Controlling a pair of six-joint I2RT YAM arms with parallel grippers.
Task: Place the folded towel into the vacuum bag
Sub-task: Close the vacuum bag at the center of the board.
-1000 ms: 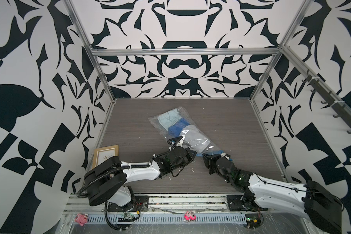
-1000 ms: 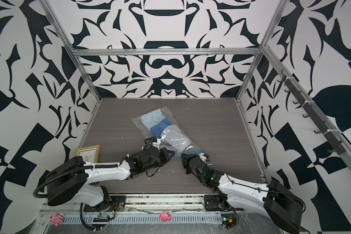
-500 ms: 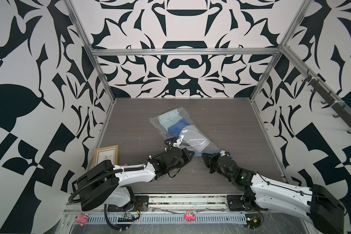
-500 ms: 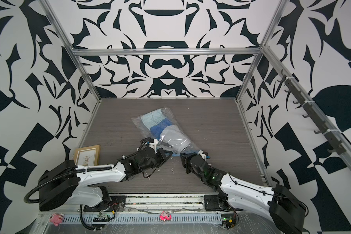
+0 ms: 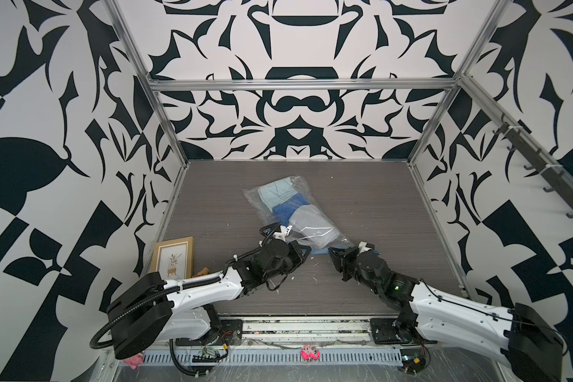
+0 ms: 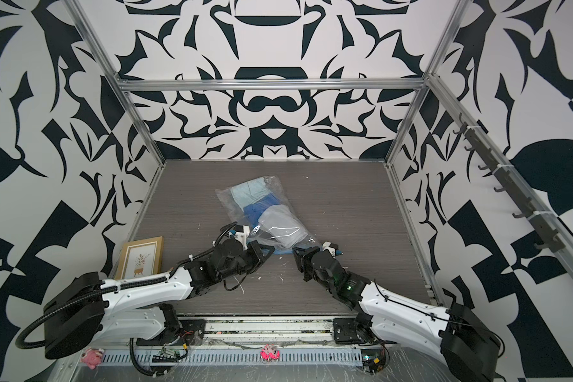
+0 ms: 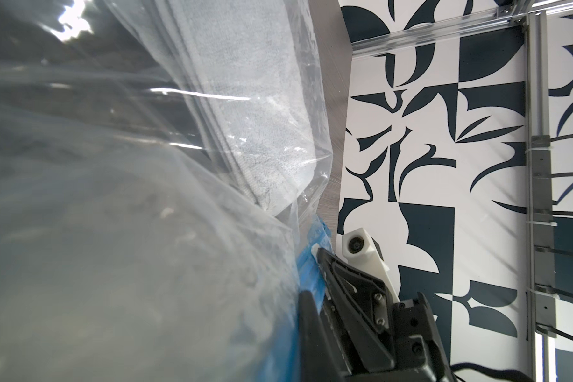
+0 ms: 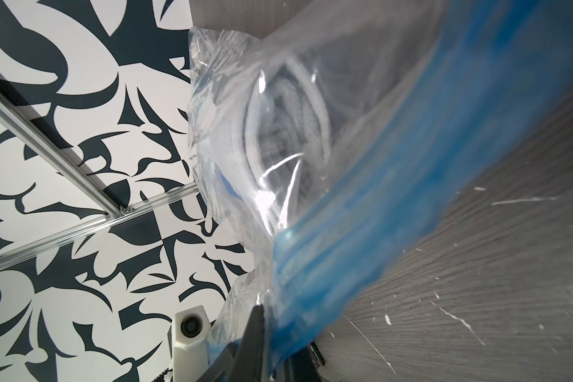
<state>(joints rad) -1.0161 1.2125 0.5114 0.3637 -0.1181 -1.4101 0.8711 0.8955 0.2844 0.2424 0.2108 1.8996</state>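
My left gripper should go on pulling until the zip strip is stretched straight, because both grippers hold the blue zip strip (image 5: 320,250) and the grey towel (image 5: 313,223) is inside the vacuum bag.
The clear vacuum bag (image 5: 288,205) (image 6: 262,205) lies slantwise on the wooden table in both top views. A folded grey towel (image 5: 311,226) (image 7: 268,115) sits inside it near the mouth, with a dark blue one (image 5: 290,207) and a light blue one (image 5: 273,194) deeper in. The blue zip strip (image 5: 319,253) (image 8: 361,231) is at the near end, lifted a little. My left gripper (image 5: 306,254) (image 7: 311,330) is shut on the strip's left part. From the other side, my right gripper (image 5: 333,255) (image 8: 268,347) is shut on its right part.
A framed picture (image 5: 174,258) leans at the near left wall with a small tan object (image 5: 202,272) beside it. A rail of hooks (image 5: 543,172) runs along the right wall. Patterned walls enclose the table (image 5: 377,205) on three sides.
Both grippers stay shut on the zip strip, but the left one has moved left, away from the right one. The left arm's elbow has swung outward to the left and lower.
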